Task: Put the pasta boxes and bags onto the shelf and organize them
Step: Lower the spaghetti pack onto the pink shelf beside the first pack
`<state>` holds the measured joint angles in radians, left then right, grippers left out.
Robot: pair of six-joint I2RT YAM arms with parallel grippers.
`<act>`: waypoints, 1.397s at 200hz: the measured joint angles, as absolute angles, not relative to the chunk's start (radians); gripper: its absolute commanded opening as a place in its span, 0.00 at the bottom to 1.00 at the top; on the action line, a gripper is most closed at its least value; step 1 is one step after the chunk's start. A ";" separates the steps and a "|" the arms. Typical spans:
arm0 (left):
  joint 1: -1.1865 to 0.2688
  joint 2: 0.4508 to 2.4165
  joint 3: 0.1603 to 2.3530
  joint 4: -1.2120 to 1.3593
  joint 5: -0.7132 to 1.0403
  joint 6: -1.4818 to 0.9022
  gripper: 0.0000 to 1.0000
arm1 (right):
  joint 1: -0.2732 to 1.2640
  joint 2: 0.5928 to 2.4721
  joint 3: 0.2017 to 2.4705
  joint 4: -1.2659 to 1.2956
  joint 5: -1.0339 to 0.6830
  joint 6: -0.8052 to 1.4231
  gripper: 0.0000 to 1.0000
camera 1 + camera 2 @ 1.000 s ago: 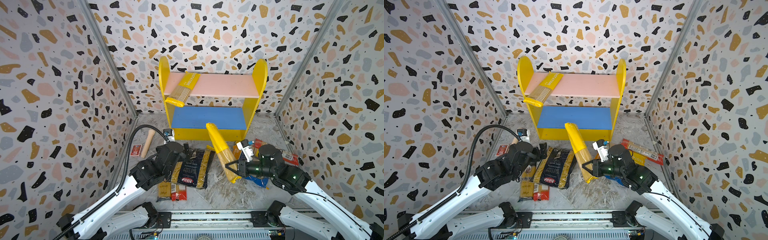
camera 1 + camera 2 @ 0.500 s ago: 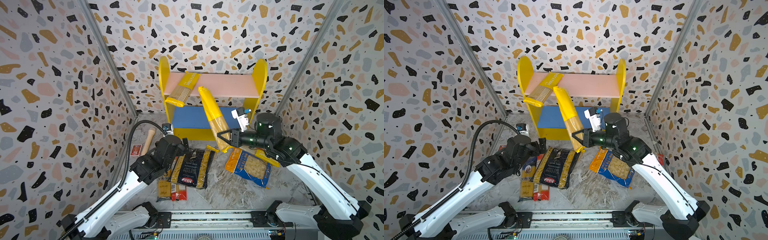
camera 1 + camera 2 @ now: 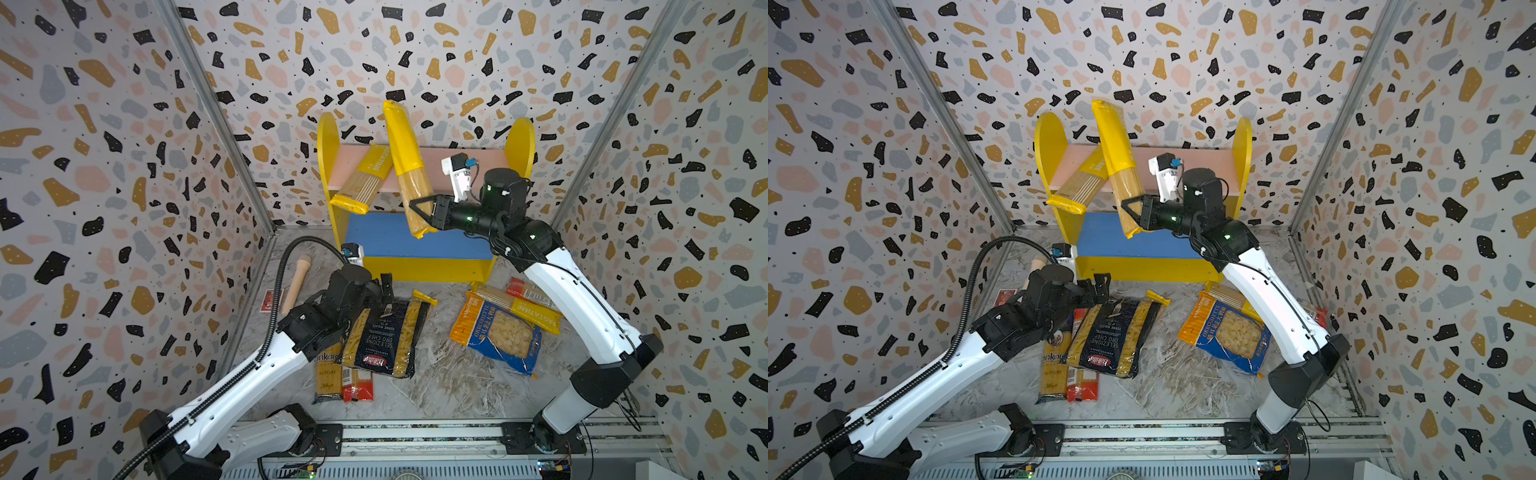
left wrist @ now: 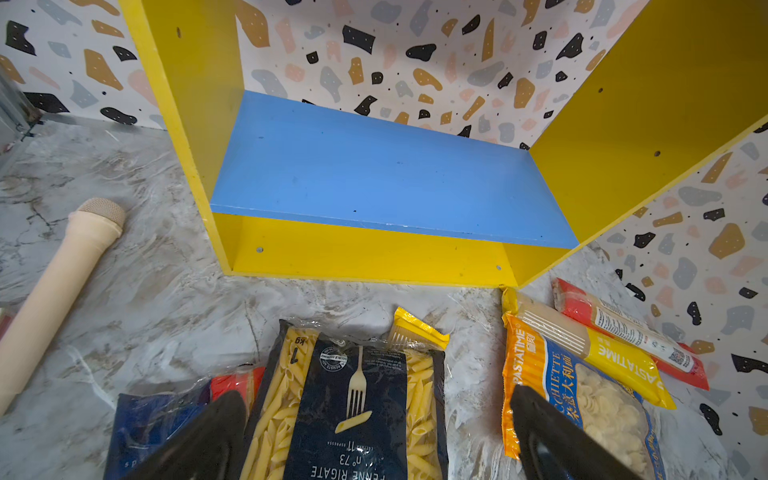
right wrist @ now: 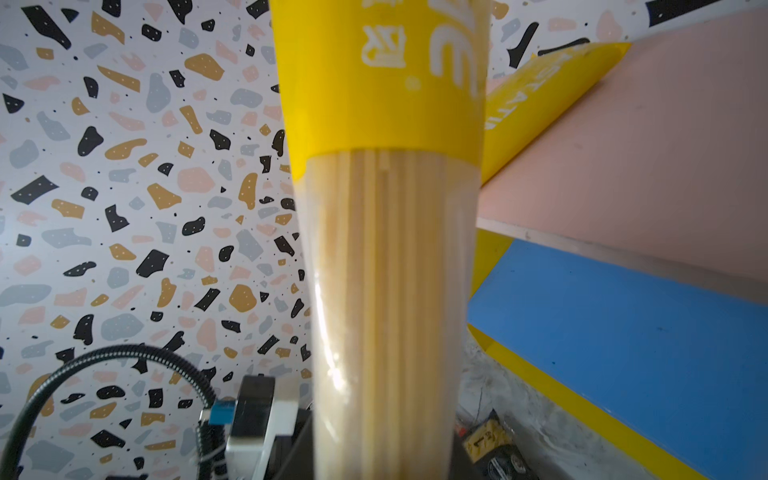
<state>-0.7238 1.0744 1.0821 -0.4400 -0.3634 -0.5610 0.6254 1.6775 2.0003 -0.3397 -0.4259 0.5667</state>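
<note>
My right gripper should move outward next, as the spaghetti pack's top point(image 3: 395, 113) is above the pink board's free space, until the pack's upper part is well over the board, with its lower end still jutting out past the front edge point(image 3: 392, 190), and then let go.
The shelf point(image 3: 328, 137) point(image 3: 1050, 137) stands at the back wall, its blue lower board point(image 4: 374, 174) bare. One yellow PASTATIME pack point(image 3: 365, 178) point(image 3: 1079, 187) lies slanted on the pink upper board, overhanging its front. My right gripper point(image 3: 422, 210) point(image 3: 1133, 212) is shut on the lower end of a second yellow spaghetti pack point(image 3: 405, 166) point(image 5: 386, 249), held nearly upright in front of the pink board. My left gripper point(image 3: 384, 291) point(image 4: 376, 436) hangs open over the far end of the black Barilla penne bag point(image 3: 384, 336) point(image 4: 357, 407), its fingers on either side.
On the floor lie a blue-orange bag point(image 3: 496, 332), a PASTATIME pack point(image 3: 523, 307) and a red-ended pack point(image 3: 530, 293) at the right. An ankara pack point(image 3: 326, 370) and a red pack point(image 3: 357, 382) lie by the penne bag. A beige microphone point(image 3: 297, 282) and a red card box point(image 3: 272, 300) lie at the left.
My right gripper has lifted the yellow spaghetti pack from near the floor up to the shelf's upper board, turning it more upright. The left gripper has stayed open over the penne bag.
</note>
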 measured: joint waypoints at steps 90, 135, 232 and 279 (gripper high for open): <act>-0.714 1.036 1.070 -0.425 -0.356 -0.552 1.00 | 0.612 1.893 2.217 -0.315 -0.311 0.584 0.16; -0.703 1.023 1.060 -0.425 -0.354 -0.545 1.00 | 0.612 1.893 2.217 -0.299 -0.253 0.596 0.19; -0.679 0.980 1.037 -0.427 -0.337 -0.538 1.00 | 0.612 1.893 2.217 -0.298 -0.158 0.633 0.41; -0.669 0.965 1.023 -0.429 -0.329 -0.538 1.00 | 0.606 1.887 2.217 -0.237 -0.142 0.628 0.53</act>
<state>-0.6693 0.9649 1.0225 -0.4294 -0.3294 -0.5377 0.6064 1.8870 2.2169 -0.2375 -0.1421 0.6281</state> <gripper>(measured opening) 0.997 0.522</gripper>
